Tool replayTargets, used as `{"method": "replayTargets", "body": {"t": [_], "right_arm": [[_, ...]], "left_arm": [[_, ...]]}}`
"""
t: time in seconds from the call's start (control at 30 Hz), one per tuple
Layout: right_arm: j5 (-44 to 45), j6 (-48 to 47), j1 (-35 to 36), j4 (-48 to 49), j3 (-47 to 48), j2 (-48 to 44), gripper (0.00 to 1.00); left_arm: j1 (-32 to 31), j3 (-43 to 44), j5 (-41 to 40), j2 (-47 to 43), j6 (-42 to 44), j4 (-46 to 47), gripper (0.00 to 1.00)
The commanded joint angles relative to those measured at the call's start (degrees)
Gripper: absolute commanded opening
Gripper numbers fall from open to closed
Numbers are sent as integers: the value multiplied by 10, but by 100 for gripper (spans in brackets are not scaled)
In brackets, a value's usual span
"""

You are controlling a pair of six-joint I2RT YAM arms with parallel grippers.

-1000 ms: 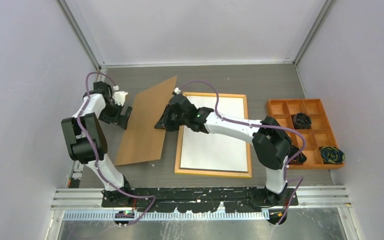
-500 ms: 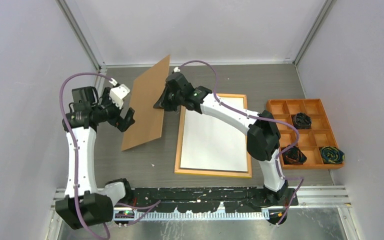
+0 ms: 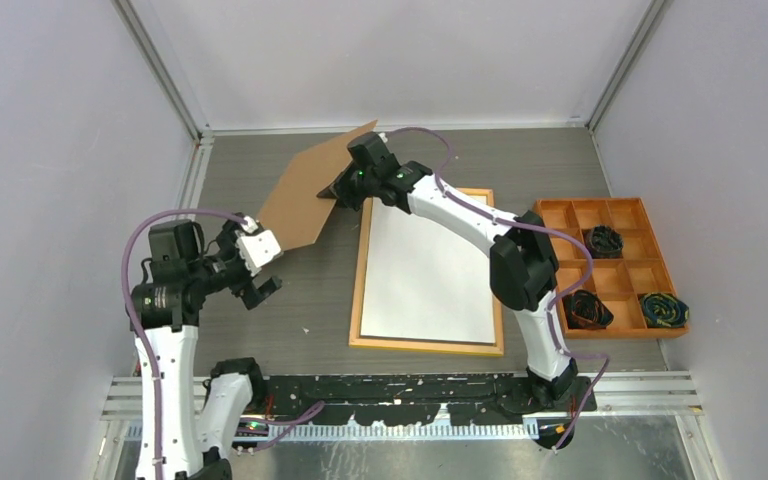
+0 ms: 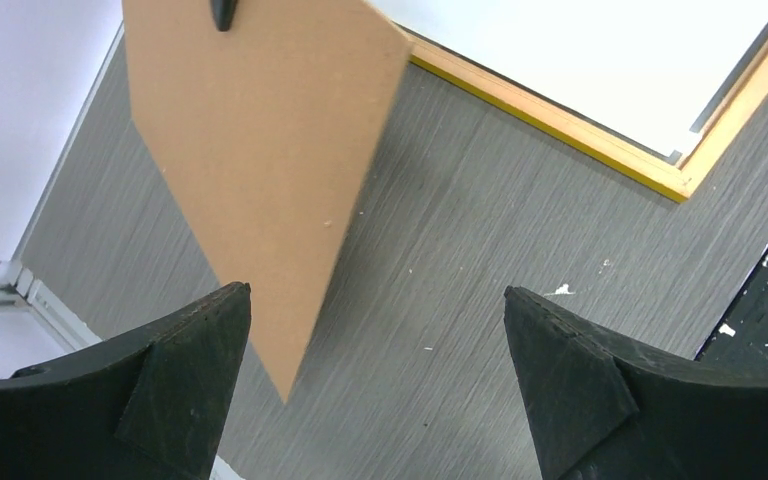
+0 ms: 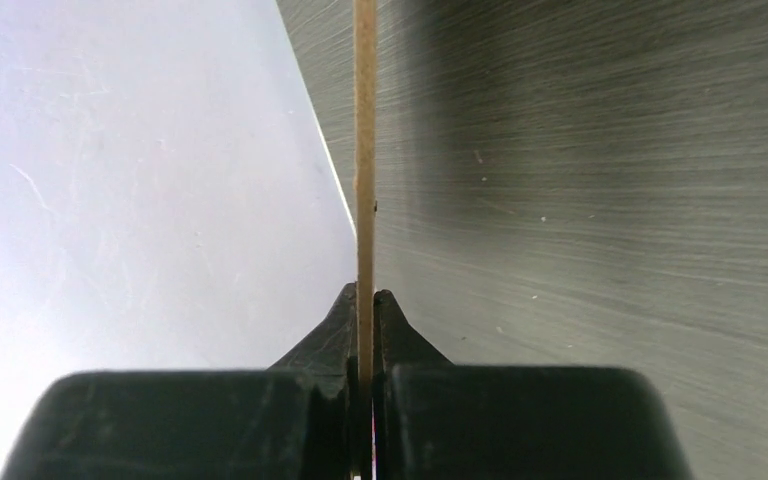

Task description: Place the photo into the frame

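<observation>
The brown backing board plain side up [image 3: 298,197] is in my right gripper, so my left gripper should grab the board's free edge [image 3: 282,233] to flip the board over before it covers the frame.
The frame [image 3: 426,345] lies flat at the table's middle, tan side up. A plain white sheet [image 3: 425,265] lies inside it; it looks like the photo with its reverse up, and no print shows. Both show at the top right of the left wrist view: the frame [image 4: 600,150] and the white sheet [image 4: 610,50]. My right gripper [image 3: 345,190] is shut on the edge of the brown backing board [image 3: 310,195] and holds it tilted above the table, behind and left of the frame. The right wrist view shows the board's edge [image 5: 364,150] clamped between the fingers [image 5: 364,295]. My left gripper [image 3: 256,272] is open and empty [image 4: 377,300], just in front of the board [image 4: 260,150].
An orange compartment tray [image 3: 590,201] with dark cable bundles stands at the right edge. White enclosure walls close in the back and both sides. A black rail runs along the near edge.
My right gripper has carried the backing board up and toward the back wall, turning it. My left arm has risen, its gripper shifting slightly right and nearer.
</observation>
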Motion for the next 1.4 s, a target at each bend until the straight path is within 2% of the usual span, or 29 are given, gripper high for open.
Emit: {"method": "replayTargets", "body": {"t": [0.0,0.33,0.5,0.6,0.77,0.87,0.9,1.07,1.1,1.17,1.27,1.37], "right_arm": [[-26,77,6,57,-4,-70,1],[-46,149,28,126,-51,-97,1],[-51,174,52,149,-42,-83,1],[-51,177,57,157,-49,-82,1],[-32,160,61,163,-71,-101,9],[-36,157,61,172,-87,-108,19],[-38,155,61,173,-93,-113,25],[-65,108,52,159,-122,-153,70],[-74,77,44,146,-127,-165,81],[-96,14,26,121,-145,-200,96],[-141,-116,-5,67,-156,-255,100],[-127,-307,-9,-70,-125,-306,100]], "left_arm": [[-22,-18,-19,-25,40,17,99],[-50,-39,-32,-41,33,95,95],[-55,-29,-54,-22,43,120,86],[-56,-27,-51,-24,56,124,74],[-56,-45,-54,-40,83,146,37],[-56,-70,-57,-64,86,196,18],[-56,-79,-57,-70,88,213,13],[-56,-63,-59,-56,85,233,1],[-56,-51,-59,-48,77,233,0],[-56,-21,-51,-32,68,221,0],[-56,38,-30,-3,61,182,0],[-56,128,-2,45,75,75,0]]}}
